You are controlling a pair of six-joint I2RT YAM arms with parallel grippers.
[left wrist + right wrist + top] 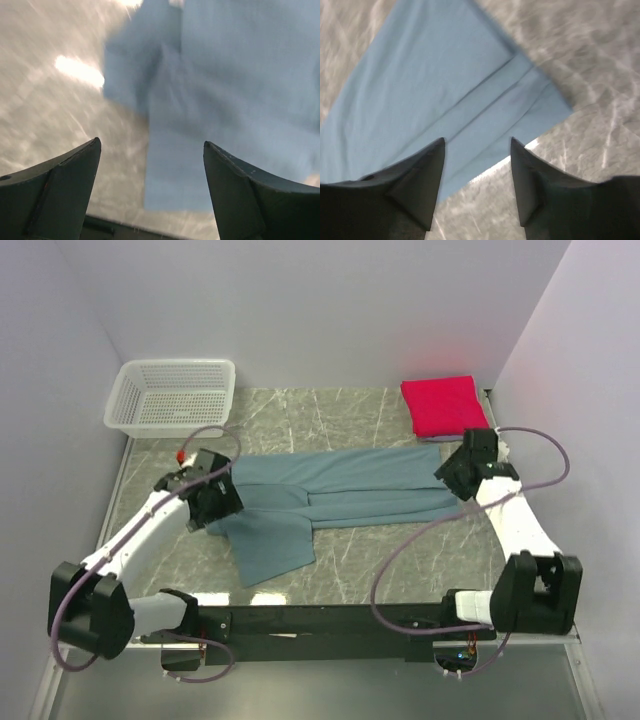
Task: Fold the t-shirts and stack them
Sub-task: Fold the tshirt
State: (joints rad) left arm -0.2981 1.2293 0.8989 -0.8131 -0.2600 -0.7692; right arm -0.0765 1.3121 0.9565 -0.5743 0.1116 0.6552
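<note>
My gripper will fold the t-shirt's sleeve (268,549) over. The sleeve will lie flat inside the band, because it is about as long as the band is wide (365,487).
A teal-blue t-shirt (340,495) lies flat across the middle of the table, folded lengthwise into a long band. One sleeve (270,545) sticks out toward the near side at its left end. My left gripper (226,500) hovers over that left end, open, with only cloth (225,90) and table below its jaws (151,142). My right gripper (452,472) hangs open above the shirt's right end, over the cloth's corner (430,80) and its edge (477,140). A crimson-pink t-shirt (444,405) lies folded at the back right.
A white mesh basket (172,395) stands at the back left corner. The grey marble table (400,550) is walled in by pale panels on the left, back and right. Purple cables loop off both arms.
</note>
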